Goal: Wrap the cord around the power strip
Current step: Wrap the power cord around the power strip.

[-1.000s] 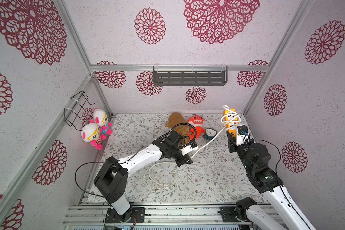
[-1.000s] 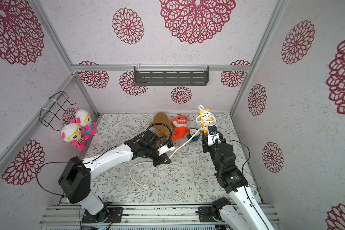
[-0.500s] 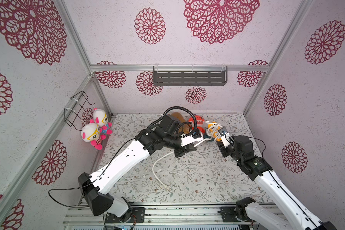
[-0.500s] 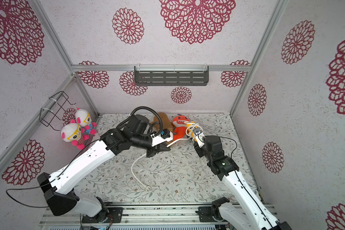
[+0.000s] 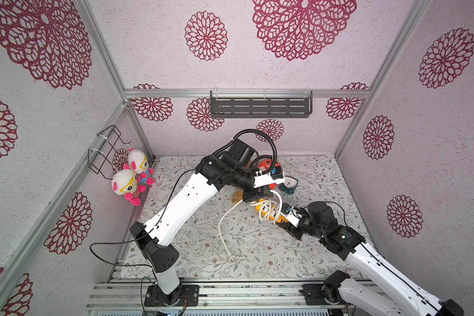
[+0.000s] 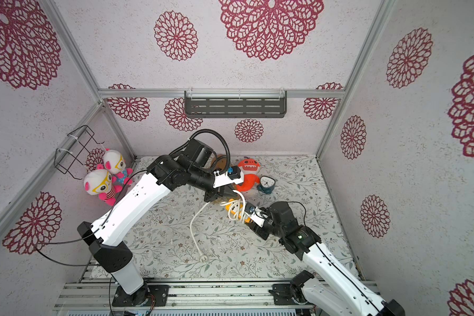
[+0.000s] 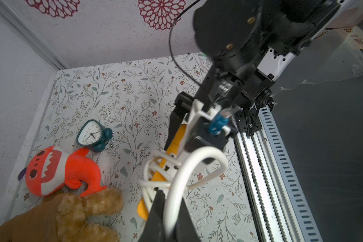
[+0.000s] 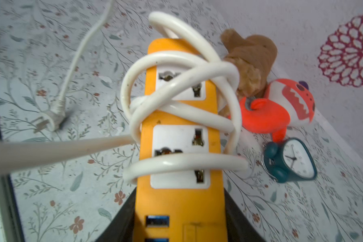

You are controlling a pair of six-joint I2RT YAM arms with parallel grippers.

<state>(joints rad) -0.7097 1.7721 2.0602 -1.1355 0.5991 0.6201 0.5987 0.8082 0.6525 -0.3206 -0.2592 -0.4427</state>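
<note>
The cord arching free (image 5: pixel 280 198) is above the power strip, so my left gripper should keep going round the power strip's far end (image 5: pixel 259 204) and then open briefly to take a new grip on the cord.
The orange-yellow power strip (image 5: pixel 259 208) (image 6: pixel 247 219) hangs low over the floor mat's middle, socket faces up. My right gripper (image 5: pixel 285 221) (image 6: pixel 253 223) (image 8: pixel 179 194) is shut on its USB end, one finger along each long side. The white cord (image 8: pixel 176 60) lies round the strip (image 8: pixel 182 199) in several loose loops. My left gripper (image 5: pixel 260 198) (image 6: pixel 219 195) (image 7: pixel 170 209) is shut on the cord (image 7: pixel 176 188) just behind the strip's far end. The loose run of the cord (image 5: pixel 225 216) (image 6: pixel 195 221) trails forward to its plug (image 5: pixel 231 258) (image 8: pixel 50 119) on the mat.
An orange shark plush (image 6: pixel 248 169), a teal alarm clock (image 6: pixel 267 183) and a brown plush (image 7: pixel 71 209) lie at the back of the mat, just behind the strip. Two dolls (image 5: pixel 132 177) and a wire basket (image 5: pixel 104 147) hang on the left wall. A grey shelf (image 5: pixel 260 105) is on the back wall.
My right arm has brought the strip down from upright at the back right to low over the mat's middle. The left arm has risen, still gripping the cord, now beside the strip.
</note>
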